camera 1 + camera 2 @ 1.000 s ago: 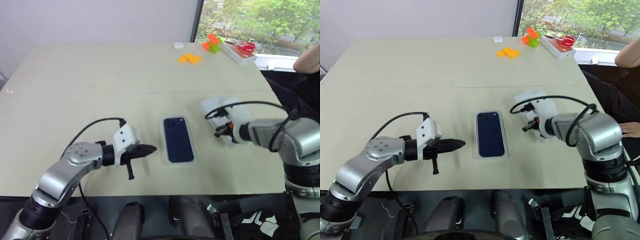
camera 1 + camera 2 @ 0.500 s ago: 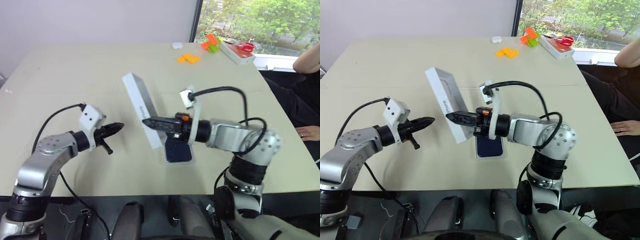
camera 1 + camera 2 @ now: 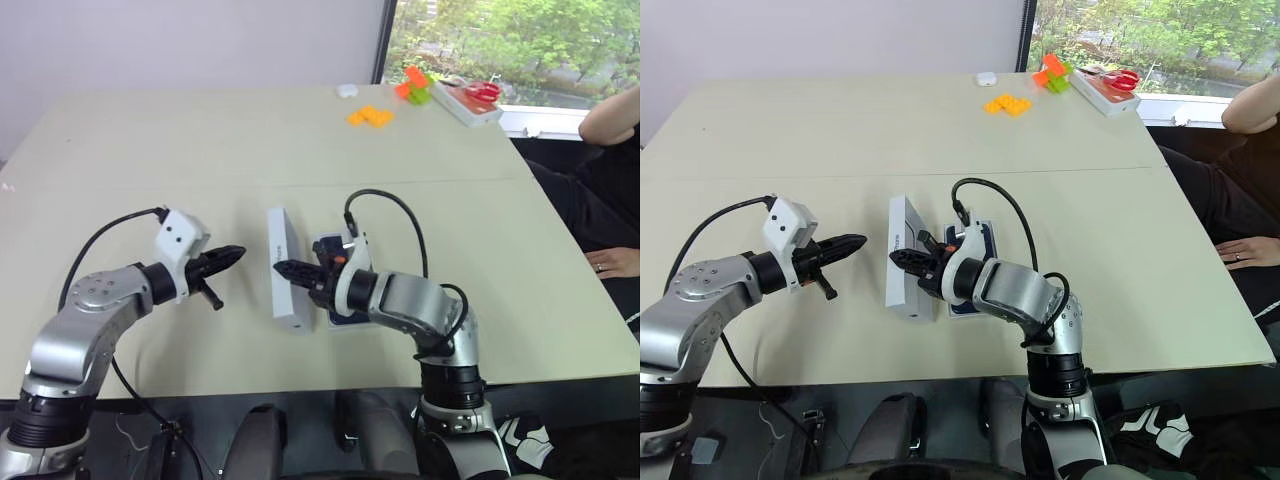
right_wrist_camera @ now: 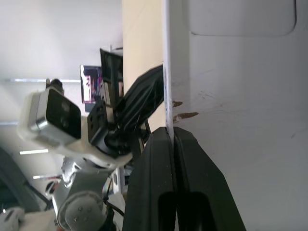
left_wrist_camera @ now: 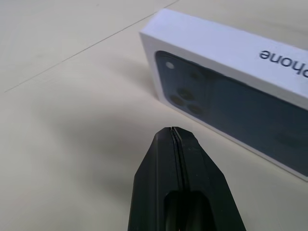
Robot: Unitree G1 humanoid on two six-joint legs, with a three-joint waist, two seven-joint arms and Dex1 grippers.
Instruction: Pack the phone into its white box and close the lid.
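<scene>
The lid (image 3: 901, 222) stands on its long edge beside the white box, so my right gripper should move out of the way next and my left gripper should then tip the lid over onto the box (image 3: 987, 240).
The lid (image 3: 283, 262) stands on its long edge on the table, just left of the white box (image 3: 962, 312). Its outer face with the dark phone picture (image 5: 231, 103) is turned toward my left gripper, and its plain white inside (image 4: 240, 96) faces my right arm. My right gripper (image 3: 280, 268) is shut on the lid's rim, one finger on each side of the wall. The dark blue phone (image 3: 345, 317) lies in the white box, mostly hidden behind my right hand. My left gripper (image 3: 236, 254) is shut and empty, a short way left of the lid.
Orange bricks (image 3: 368, 116), orange and green blocks (image 3: 415, 85), a small white item (image 3: 346, 90) and a white tray with red scissors (image 3: 470, 98) sit at the far right of the table. A person's arm (image 3: 612, 112) and hand (image 3: 612, 265) are beside the right edge.
My right arm swung left across the box, bringing the lid from raised and tilted down onto its long edge beside the box. My left gripper drew away to the left, then stayed still.
</scene>
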